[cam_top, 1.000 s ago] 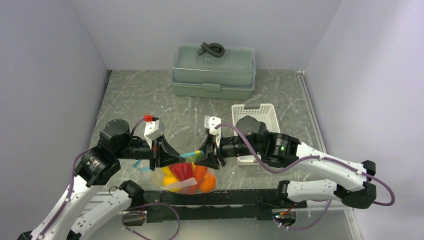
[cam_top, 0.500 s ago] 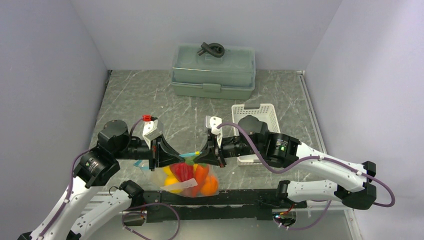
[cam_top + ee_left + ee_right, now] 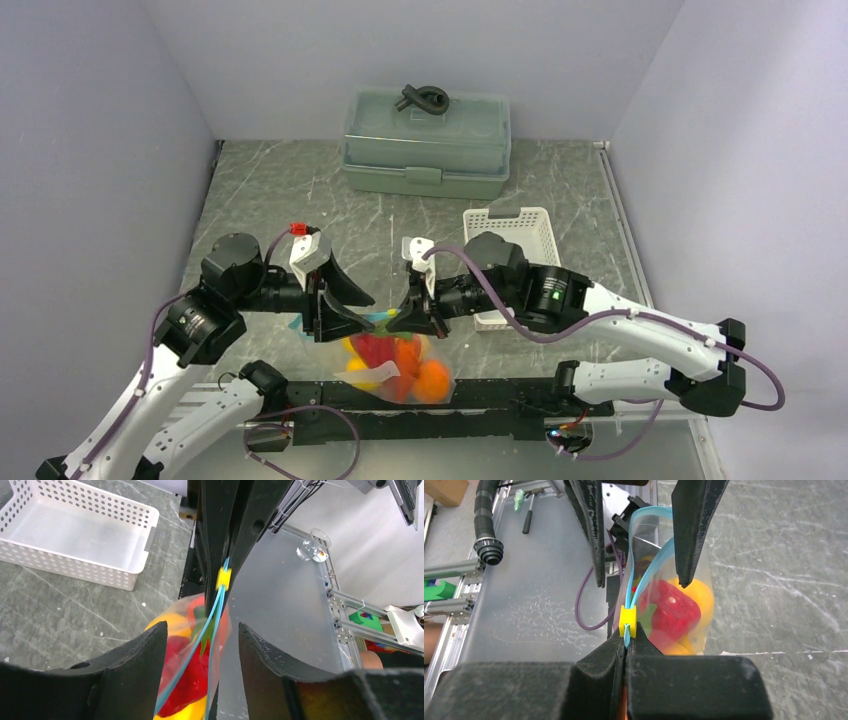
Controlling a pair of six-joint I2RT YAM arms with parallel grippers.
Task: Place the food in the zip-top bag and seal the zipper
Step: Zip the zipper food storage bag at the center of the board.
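My left gripper's open fingers surround the teal strips (image 3: 190,652), short of the yellow slider (image 3: 223,579). I should move them closer and pinch that slider before pulling the zipper shut.
The clear zip-top bag (image 3: 372,371) hangs between my two grippers above the table's near edge. Inside it is the food (image 3: 402,358), red, yellow and orange pieces. My right gripper (image 3: 625,642) is shut on the end of the teal zipper (image 3: 652,509), just behind its yellow slider (image 3: 627,621). My left gripper (image 3: 202,627) is open. The two teal strips run between its fingers (image 3: 135,665) without touching either one. In the top view the left gripper (image 3: 352,311) faces the right gripper (image 3: 399,322) across the bag's mouth.
A white lattice basket (image 3: 538,228) stands behind the right arm and shows as empty in the left wrist view (image 3: 75,530). A grey-green lidded box (image 3: 425,145) sits at the back wall. The black base rail (image 3: 480,395) runs just under the bag.
My left gripper has opened and let go of the bag's edge. The right gripper closed on the zipper end and shifted slightly left. The bag has swung slightly to the right.
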